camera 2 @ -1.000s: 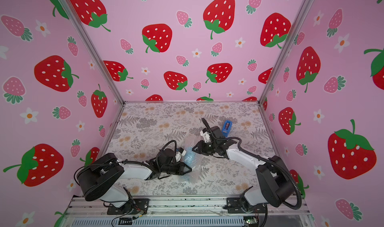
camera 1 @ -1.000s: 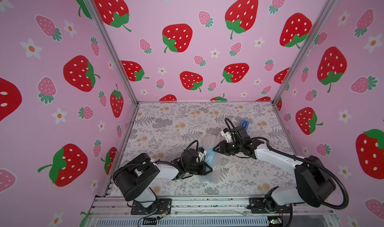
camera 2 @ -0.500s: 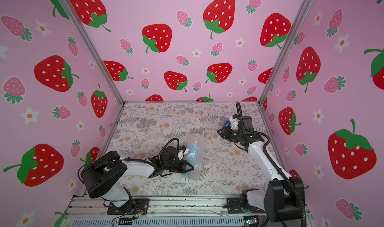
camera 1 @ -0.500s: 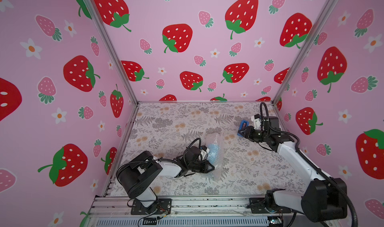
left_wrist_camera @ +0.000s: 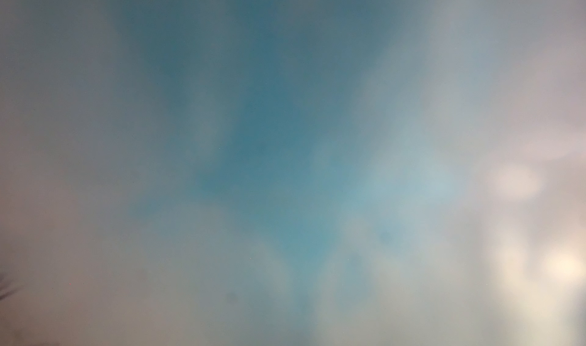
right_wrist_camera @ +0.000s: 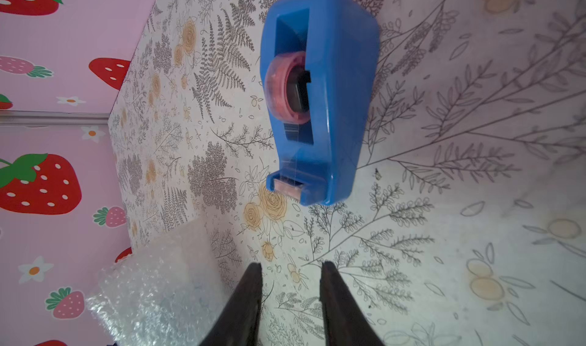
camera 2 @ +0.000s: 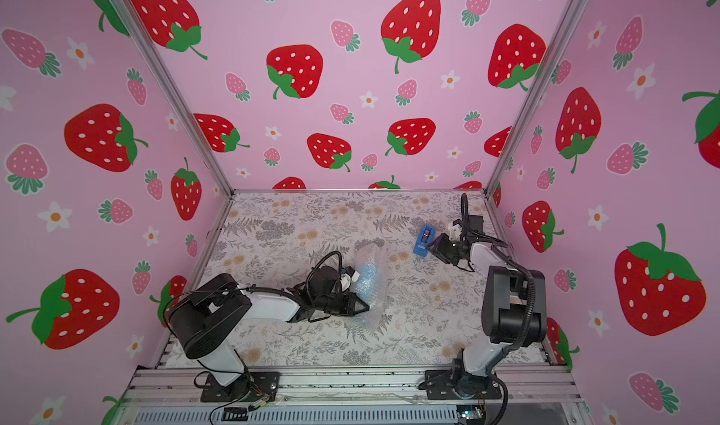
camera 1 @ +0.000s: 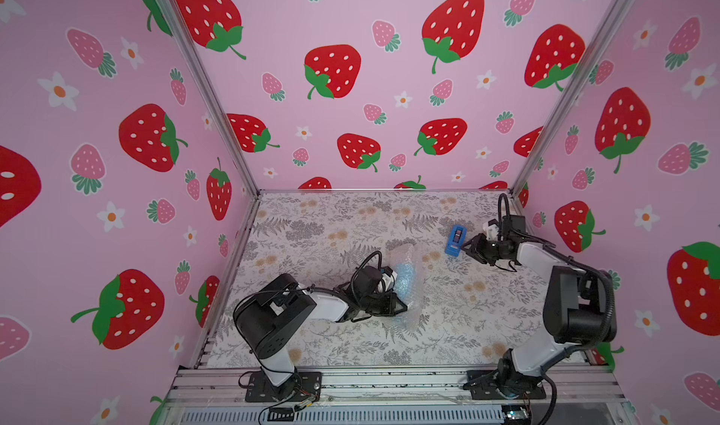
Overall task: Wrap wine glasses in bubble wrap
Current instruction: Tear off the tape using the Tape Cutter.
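Note:
I should keep moving my right gripper toward the tape (right_wrist_camera: 293,139) by the pink roll and close it there, because the blue tape dispenser's front edge (right_wrist_camera: 294,183) is facing my open fingers.
The light blue wine glass (camera 1: 405,277) (camera 2: 368,277) lies on the floral table, rolled inside the clear bubble wrap (camera 1: 410,253) (camera 2: 375,256). My left gripper (camera 1: 402,306) (camera 2: 363,308) is at the near end of this bundle, its fingers pinched together on the wrap. The left wrist view is only a blue and grey blur, and no fingers show in it. My right gripper (camera 1: 467,248) (camera 2: 432,248) (right_wrist_camera: 291,265) is open and empty. It sits just short of the blue tape dispenser, away from the bundle. A corner of the bubble wrap (right_wrist_camera: 152,284) shows beside it.
The blue tape dispenser (camera 1: 455,240) (camera 2: 422,240) (right_wrist_camera: 329,90), with a pink roll in it, stands at the back right of the table. Pink strawberry walls close in three sides. A metal rail (camera 1: 389,380) runs along the front edge.
My right arm left the bundle in the middle and swung to the back right, up to the tape dispenser. The left gripper closed a little further on the wrap.

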`<control>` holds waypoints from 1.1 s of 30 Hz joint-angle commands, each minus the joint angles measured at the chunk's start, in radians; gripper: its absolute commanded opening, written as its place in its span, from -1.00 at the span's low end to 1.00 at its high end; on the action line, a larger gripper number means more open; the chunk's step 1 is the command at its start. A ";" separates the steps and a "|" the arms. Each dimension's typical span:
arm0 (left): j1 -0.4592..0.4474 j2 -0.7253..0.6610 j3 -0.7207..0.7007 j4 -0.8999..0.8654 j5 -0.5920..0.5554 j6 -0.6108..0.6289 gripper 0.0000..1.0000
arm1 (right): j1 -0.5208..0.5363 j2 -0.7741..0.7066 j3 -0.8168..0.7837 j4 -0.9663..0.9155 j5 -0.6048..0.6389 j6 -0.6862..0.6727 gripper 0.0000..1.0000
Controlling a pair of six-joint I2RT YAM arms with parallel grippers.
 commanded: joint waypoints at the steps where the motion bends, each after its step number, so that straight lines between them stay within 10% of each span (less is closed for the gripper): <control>1: 0.011 0.039 0.000 -0.066 -0.035 0.010 -0.83 | -0.002 0.037 0.057 0.039 -0.028 -0.026 -0.33; 33: 0.045 0.024 -0.059 -0.023 -0.016 -0.002 -0.83 | 0.030 0.290 0.210 0.045 -0.082 0.010 -0.43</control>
